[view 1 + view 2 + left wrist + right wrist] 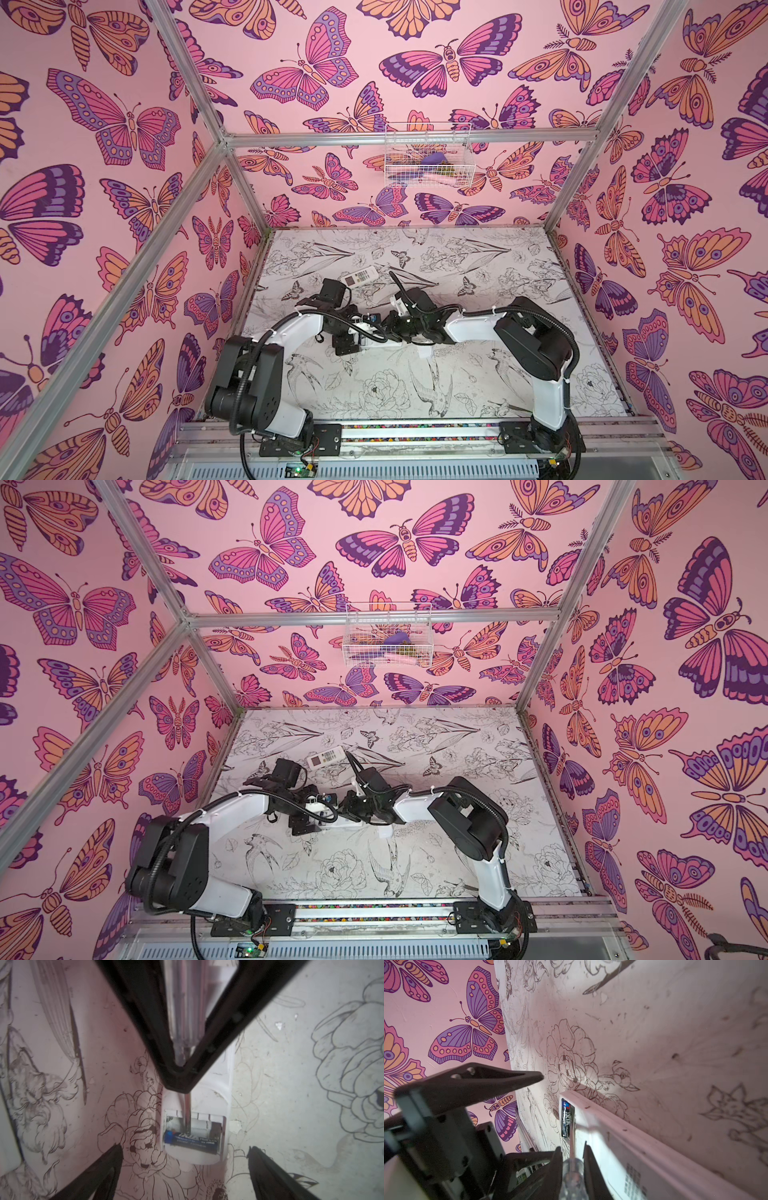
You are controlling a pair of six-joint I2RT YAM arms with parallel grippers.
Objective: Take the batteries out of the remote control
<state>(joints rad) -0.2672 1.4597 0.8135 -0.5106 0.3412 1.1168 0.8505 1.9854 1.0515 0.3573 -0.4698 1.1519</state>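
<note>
Next, my left gripper turns and pinches the battery across its sides (194, 1142), because my left gripper's open fingers are beyond the battery's ends (169, 1137) and the bay's sides.
The white remote control (218, 1084) lies back-up on the table with its battery bay uncovered. One dark battery (191, 1142) with a blue end lies in the bay's end slot; the slot beside it shows bare white. My right gripper (573, 1148) is shut on the clear handle of a thin metal rod tool (572, 1140), whose tip reaches into the bay right beside the battery (566, 1120). My left gripper (184, 1148) is open, its fingertips (116, 1151) standing apart on either side of the remote's end and touching nothing. In both top views the two grippers meet over the remote (380, 343).
A second white remote (360, 276) lies face-up behind the arms. A small white cover plate (426, 353) rests on the table just in front of the right gripper. A wire basket (428, 156) hangs on the back wall. The pink side wall (446, 1022) stands close on the left.
</note>
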